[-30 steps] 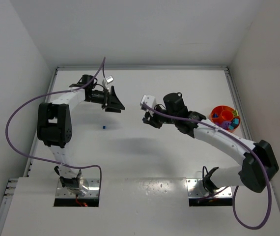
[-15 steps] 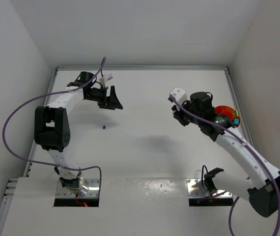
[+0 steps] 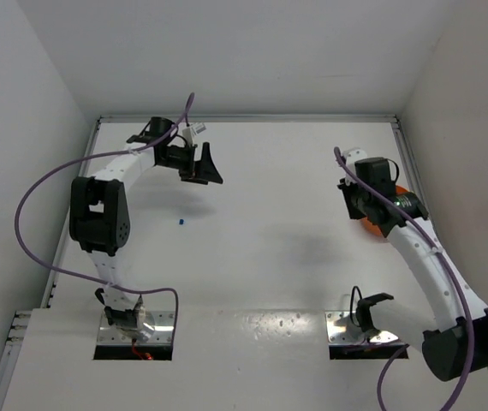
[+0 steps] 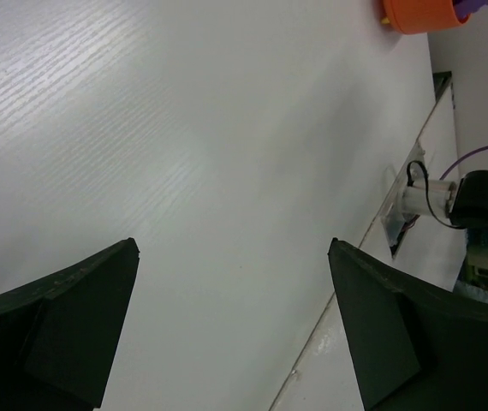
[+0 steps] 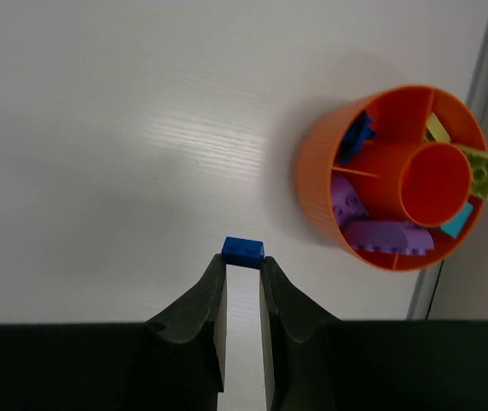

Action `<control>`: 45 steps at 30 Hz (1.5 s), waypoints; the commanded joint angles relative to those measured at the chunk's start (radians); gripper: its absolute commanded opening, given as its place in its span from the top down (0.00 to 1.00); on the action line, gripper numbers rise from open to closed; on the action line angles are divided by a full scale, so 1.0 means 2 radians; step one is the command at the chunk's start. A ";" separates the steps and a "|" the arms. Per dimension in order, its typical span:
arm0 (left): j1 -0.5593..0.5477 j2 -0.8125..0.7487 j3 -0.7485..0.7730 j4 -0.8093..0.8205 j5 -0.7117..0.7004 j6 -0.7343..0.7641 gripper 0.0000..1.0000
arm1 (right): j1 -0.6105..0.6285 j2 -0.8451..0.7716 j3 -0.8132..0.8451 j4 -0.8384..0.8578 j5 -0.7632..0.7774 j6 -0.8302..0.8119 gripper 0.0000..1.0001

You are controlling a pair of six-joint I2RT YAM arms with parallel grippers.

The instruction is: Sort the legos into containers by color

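My right gripper has the blue lego at its fingertips [image 5: 243, 250], which matches the open compartment of blue legos [image 5: 358, 142]. It should keep going over that compartment and let go there.
My right gripper [image 5: 243, 261] is shut on a small blue lego [image 5: 243, 251] held at its fingertips above the white table, just left of the round orange container [image 5: 321, 184]. The container's compartments hold blue [image 5: 357, 135], purple [image 5: 387, 235], lime green [image 5: 484, 171] and teal [image 5: 456, 221] legos. In the top view the right gripper [image 3: 352, 205] hangs beside the container [image 3: 371, 228], which the arm mostly covers. Another blue lego [image 3: 180, 222] lies on the table at centre left. My left gripper [image 3: 203, 166] [image 4: 234, 246] is open and empty, up and right of that brick.
The left wrist view shows the container [image 4: 419, 14] far off at its top edge and the right arm's base mount [image 4: 462, 197] near the table's metal edge. White walls enclose the table at the back and on both sides.
My right arm has swung right across the table with the blue lego, ending beside the container. My left gripper has opened wider and shifted slightly toward the back.
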 commanded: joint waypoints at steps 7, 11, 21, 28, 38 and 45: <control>-0.004 0.033 0.074 -0.044 -0.006 -0.005 0.00 | -0.075 0.069 0.071 -0.042 0.077 0.076 1.00; -0.004 0.037 0.074 -0.048 -0.006 -0.005 0.00 | -0.102 0.120 0.107 -0.042 0.068 0.094 1.00; -0.004 0.042 0.079 -0.058 -0.016 -0.001 0.00 | -0.149 0.207 0.163 -0.069 0.038 0.124 1.00; -0.004 0.056 0.100 -0.068 -0.042 -0.005 0.00 | -0.179 0.243 0.177 -0.073 0.022 0.137 1.00; 0.000 0.061 0.104 -0.062 -0.049 -0.012 0.00 | -0.198 0.284 0.197 -0.069 0.008 0.147 1.00; 0.005 0.067 0.108 -0.062 -0.104 -0.034 0.00 | -0.203 0.306 0.211 -0.064 0.012 0.152 0.94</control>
